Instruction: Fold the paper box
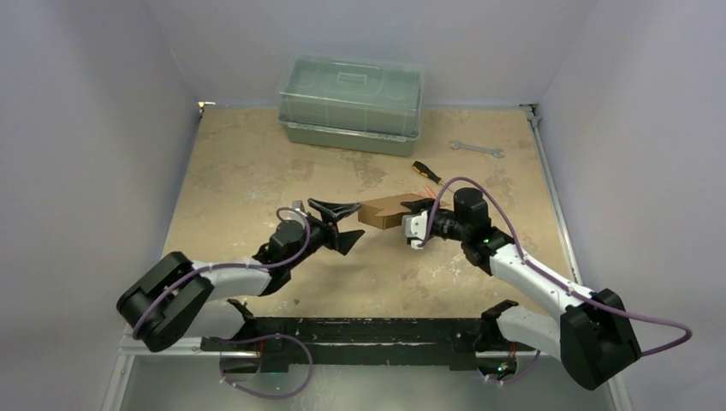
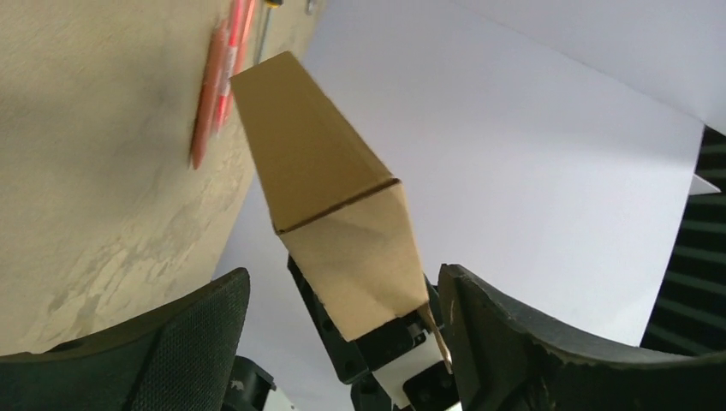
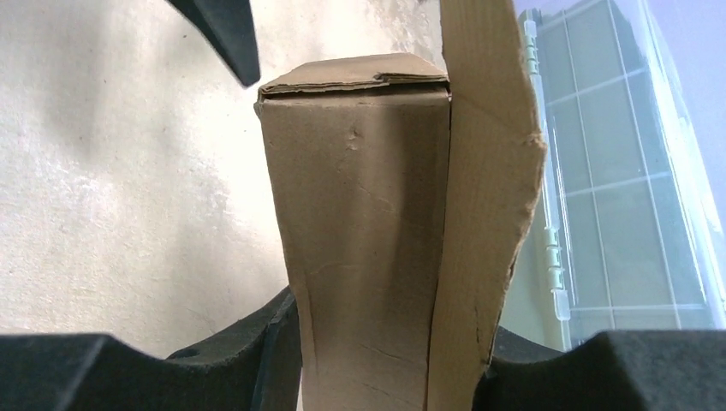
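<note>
The paper box is hanging in the air with its loose flap (image 3: 488, 171) open. Next, my right gripper sets the box down on the worktop (image 1: 381, 250) so that my left gripper can brace it.
The paper box (image 1: 385, 211) is a small brown carton held above the table's middle, between my two arms. My right gripper (image 1: 409, 227) is shut on it. In the right wrist view both black fingers press the sides of the paper box (image 3: 360, 223), and one loose flap (image 3: 488, 171) stands up along its right edge. My left gripper (image 1: 347, 224) is open just short of the carton's other end. In the left wrist view the paper box (image 2: 334, 197) hangs between the wide-apart fingers (image 2: 197, 342) with a gap on each side.
A large translucent green-grey lidded plastic container (image 1: 351, 104) stands at the back of the table. A metal wrench (image 1: 476, 149) and a black-and-yellow screwdriver (image 1: 426, 173) lie behind the right arm. A red-orange pen-like tool (image 2: 218, 86) lies on the table under the carton.
</note>
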Controlling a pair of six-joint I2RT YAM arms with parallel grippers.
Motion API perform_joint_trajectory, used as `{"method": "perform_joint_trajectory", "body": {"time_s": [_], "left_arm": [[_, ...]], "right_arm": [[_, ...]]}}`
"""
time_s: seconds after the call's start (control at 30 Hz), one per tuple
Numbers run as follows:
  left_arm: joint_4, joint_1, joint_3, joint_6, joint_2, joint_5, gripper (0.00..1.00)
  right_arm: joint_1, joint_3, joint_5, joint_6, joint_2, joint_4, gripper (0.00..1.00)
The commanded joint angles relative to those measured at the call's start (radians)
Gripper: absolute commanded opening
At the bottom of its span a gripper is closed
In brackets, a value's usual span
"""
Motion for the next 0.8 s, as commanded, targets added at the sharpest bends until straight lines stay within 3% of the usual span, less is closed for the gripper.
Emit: {"method": "perform_joint_trajectory", "body": {"time_s": [0.0,0.23,0.4,0.57,0.67,0.77], "left_arm": [[-0.114,0.057,-0.014,0.209,-0.161,0.001,0.82],[-0.453,0.163,0.015,0.683,-0.531,0.014,0.93],[-0.733,0.164,0.055,0.969,-0.745,-0.075,0.99],[-0.791,0.164,0.027,1.055,-0.843,-0.030,0.99],[-0.809,0.164,0.008,1.050,-0.862,0.004,0.99],[-0.803,0.164,-0.020,1.023,-0.856,0.023,0.98]], "right_arm": [[-0.015,0.064,-0.070,0.126,-0.016,-0.047,0.49],[-0.032,0.123,-0.233,0.304,-0.003,-0.139,0.50],[-0.040,0.190,-0.361,0.636,0.071,-0.143,0.51],[-0.052,0.209,-0.461,1.010,0.170,-0.063,0.52],[-0.064,0.162,-0.459,1.292,0.217,0.113,0.55],[-0.072,0.140,-0.444,1.394,0.270,0.180,0.57]]}}
